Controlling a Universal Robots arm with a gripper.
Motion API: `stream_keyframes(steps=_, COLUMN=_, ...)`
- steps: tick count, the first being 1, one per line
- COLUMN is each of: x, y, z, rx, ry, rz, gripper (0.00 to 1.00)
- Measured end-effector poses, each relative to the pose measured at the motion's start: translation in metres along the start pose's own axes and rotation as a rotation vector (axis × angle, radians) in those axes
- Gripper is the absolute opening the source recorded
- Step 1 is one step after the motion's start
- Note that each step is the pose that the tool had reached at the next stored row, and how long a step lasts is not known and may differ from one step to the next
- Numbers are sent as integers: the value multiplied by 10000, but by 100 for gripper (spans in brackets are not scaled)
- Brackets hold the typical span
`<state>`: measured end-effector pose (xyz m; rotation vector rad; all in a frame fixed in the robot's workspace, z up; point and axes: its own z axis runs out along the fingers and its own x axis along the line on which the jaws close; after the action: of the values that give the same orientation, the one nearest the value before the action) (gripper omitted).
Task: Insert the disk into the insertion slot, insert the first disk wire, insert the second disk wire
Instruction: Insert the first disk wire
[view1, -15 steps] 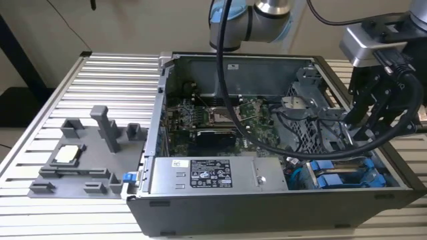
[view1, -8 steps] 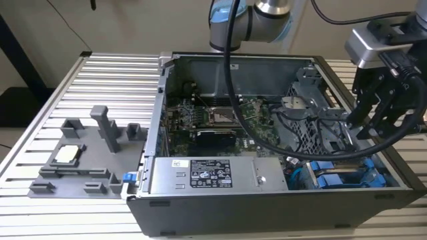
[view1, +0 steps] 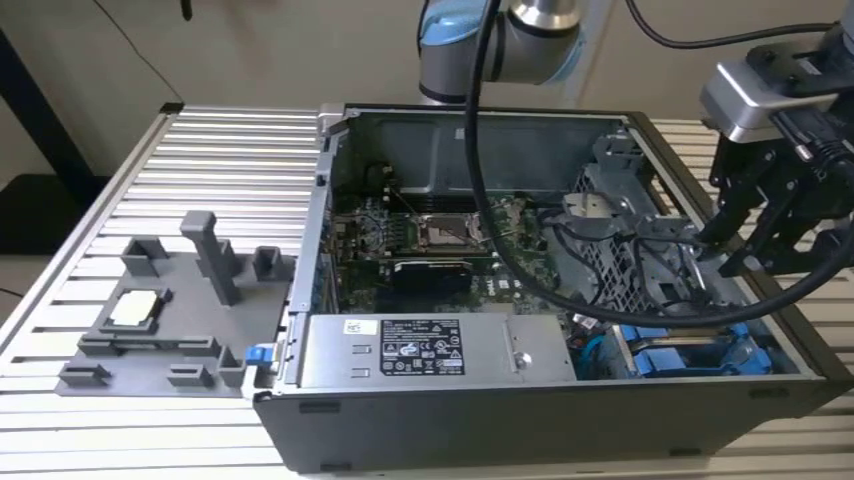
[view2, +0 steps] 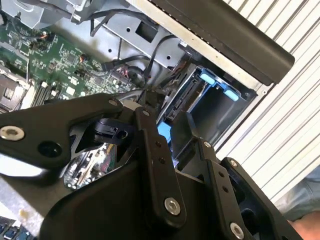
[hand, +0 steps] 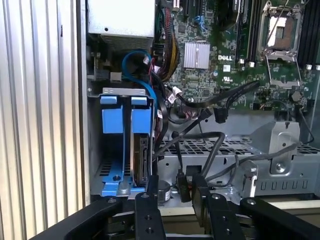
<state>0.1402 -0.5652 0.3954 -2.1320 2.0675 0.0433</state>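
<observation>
The black wire (hand: 212, 156) bends in a loose curve (hand: 221, 136) over the cage, so it will curl up into a loop when the robot's gripper carries the wire's plug to the disk.
The disk (hand: 142, 161), a grey drive clipped in a bright blue carrier (hand: 113, 125), sits inside the insertion slot (hand: 90, 150) at the corner of the open computer case; its blue shows in the exterior view too (view1: 694, 352). Blue carrier tabs (view2: 218, 85) appear in the second wrist view. My gripper (hand: 175, 192) hovers above the case's rim on the exterior view's right (view1: 747, 255), close over the perforated drive cage (hand: 225, 150). It is open, and a black wire plug (hand: 182, 187) shows in the gap, narrower than the gap. Loose black wires (hand: 215, 114) lie across the cage.
A silver power supply with a label (view1: 427, 350) fills the case's front. The green motherboard (view1: 427, 230) lies in the middle. A grey fixture with parts (view1: 174, 300) stands on the slatted table (view1: 227, 150) at the exterior view's left. A thick black cable (view1: 487, 150) hangs from the arm.
</observation>
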Motion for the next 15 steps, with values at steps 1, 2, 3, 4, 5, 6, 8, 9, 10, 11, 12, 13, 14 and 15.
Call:
stream_keyframes(steps=1, x=0, y=-11, z=5, rx=-6, ry=-4, rz=-45, gripper=40)
stream_keyframes(steps=2, x=0, y=-18, z=8, rx=-12, ry=-6, rz=-86, gripper=40)
stream_keyframes(steps=3, x=-5, y=-17, z=12, rx=-15, ry=-6, rz=-105, gripper=40)
stream_keyframes(steps=4, x=-13, y=-17, z=17, rx=-17, ry=-6, rz=-122, gripper=40)
stream_keyframes(steps=5, x=-17, y=-17, z=19, rx=-24, ry=-10, rz=-166, gripper=40)
stream_keyframes(steps=6, x=-17, y=-17, z=20, rx=-42, ry=-18, rz=-250, gripper=40)
stream_keyframes(steps=8, x=-17, y=-17, z=24, rx=-93, ry=-41, rz=-455, gripper=40)
stream_keyframes(steps=9, x=-17, y=-17, z=25, rx=-114, ry=-52, rz=-560, gripper=40)
stream_keyframes(steps=10, x=-17, y=-17, z=26, rx=-135, ry=-61, rz=-651, gripper=40)
stream_keyframes(steps=11, x=-17, y=-16, z=27, rx=-149, ry=-66, rz=-707, gripper=40)
stream_keyframes(steps=12, x=-18, y=-16, z=27, rx=-155, ry=-70, rz=-728, gripper=40)
stream_keyframes(steps=13, x=-18, y=-16, z=27, rx=-161, ry=-70, rz=-731, gripper=40)
stream_keyframes(steps=14, x=-18, y=-17, z=28, rx=-161, ry=-71, rz=-731, gripper=40)
stream_keyframes(steps=15, x=-17, y=-16, z=28, rx=-162, ry=-71, rz=-732, gripper=40)
